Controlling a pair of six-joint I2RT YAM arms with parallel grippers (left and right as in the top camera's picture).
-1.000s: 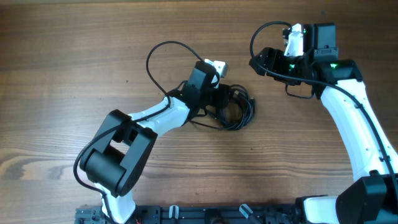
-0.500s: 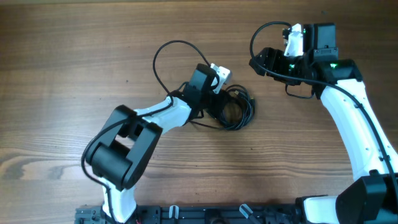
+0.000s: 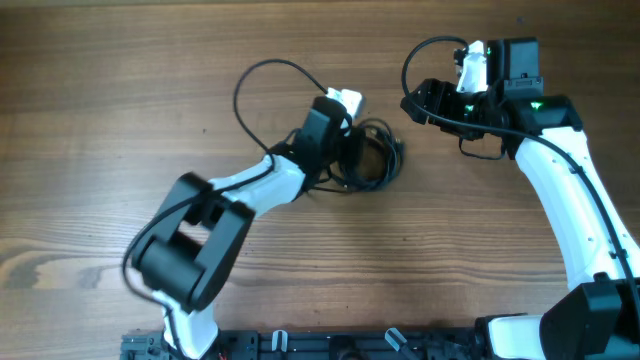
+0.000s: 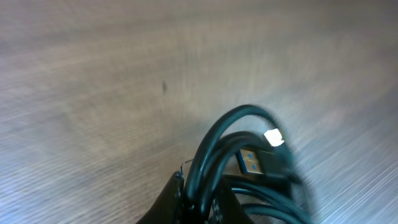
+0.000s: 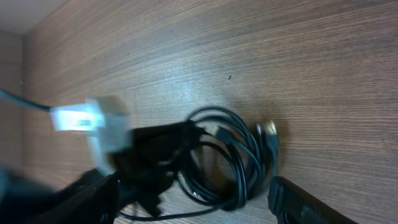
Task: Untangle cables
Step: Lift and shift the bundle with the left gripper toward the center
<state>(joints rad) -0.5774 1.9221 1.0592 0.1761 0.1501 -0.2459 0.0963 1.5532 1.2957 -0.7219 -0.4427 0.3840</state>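
Observation:
The cables' other side [image 3: 394,156] lies loose while my left gripper pinches several strands of cable together [image 4: 208,163]; next I should move back and let the bundle go on the table with my left gripper.
The cables [image 3: 372,158] are a small bundle of thin black loops on the wooden table, near the middle. My left gripper [image 3: 348,158] reaches into the bundle's left side. In the left wrist view its jaws [image 4: 202,190] are pinched on a few black strands of the cables [image 4: 214,146], and a plug with a blue insert [image 4: 252,160] lies just beyond. My right gripper [image 3: 415,102] hangs to the bundle's upper right, apart from it. In the right wrist view it [image 5: 196,202] stands open, with the cables [image 5: 239,155] lying ahead between its fingers.
The left arm's own thick wire [image 3: 262,82] loops over the table behind its wrist. The right arm's wire [image 3: 425,50] arcs at the back right. A dark rail [image 3: 330,345] runs along the table's front edge.
My left gripper has shut on strands of the cables, and the bundle has shifted a little toward the far side with it. The right arm has not moved.

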